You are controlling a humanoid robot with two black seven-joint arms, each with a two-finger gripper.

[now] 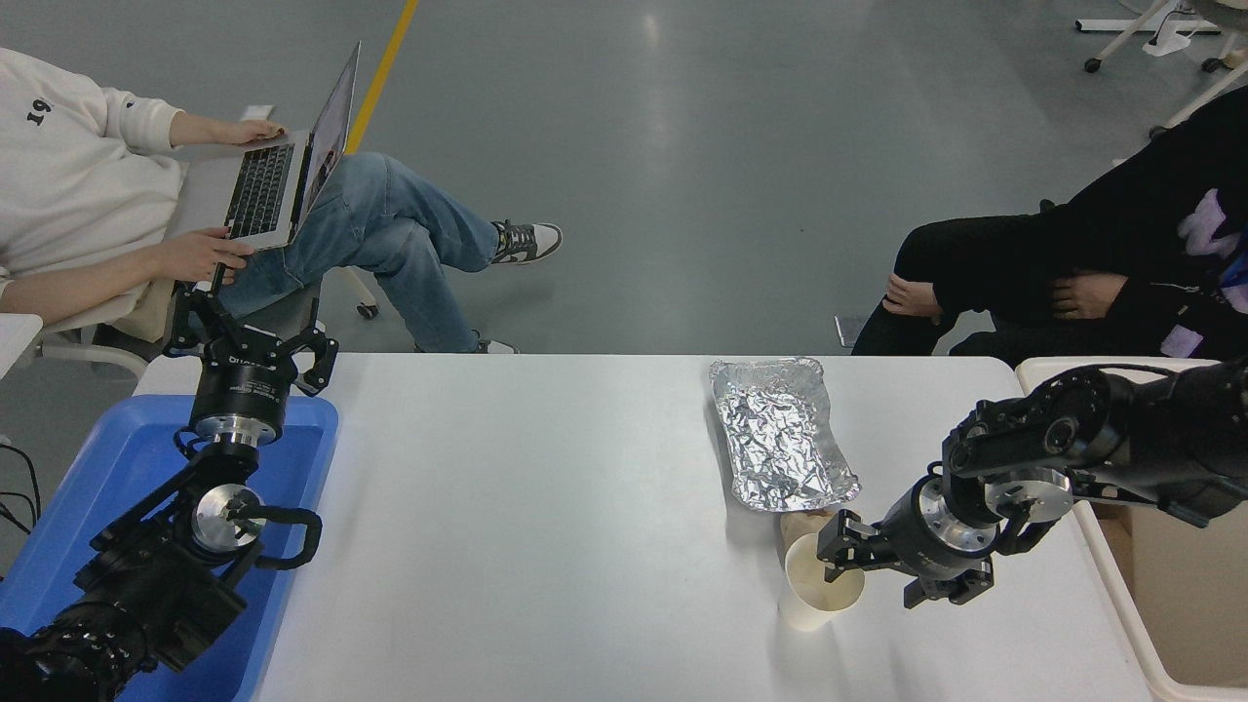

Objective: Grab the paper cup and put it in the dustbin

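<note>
I expect the tan paper wad to stay put when I lift the paper cup, because the wad sits outside the paper cup, against its far side [800, 542].
The paper cup [811, 590] stands upright on the white table [546, 526], right of centre near the front, its mouth facing up. My right gripper [868, 577] is low at the cup's right side and open; one finger [837, 546] reaches over the cup's far rim, the other sits to the cup's right. Whether a finger touches the cup I cannot tell. The beige dustbin [1102, 565] stands at the table's right edge, partly behind my right arm. My left gripper [249, 336] is parked open over the blue tray at the lower left.
A crinkled silver foil tray [780, 434] lies just beyond the cup, and a crumpled tan paper wad [799, 522] sits between them, touching the cup's far side. A flat blue tray [117, 468] lies at the left. Two people sit at the far side, one with a laptop [283, 175].
</note>
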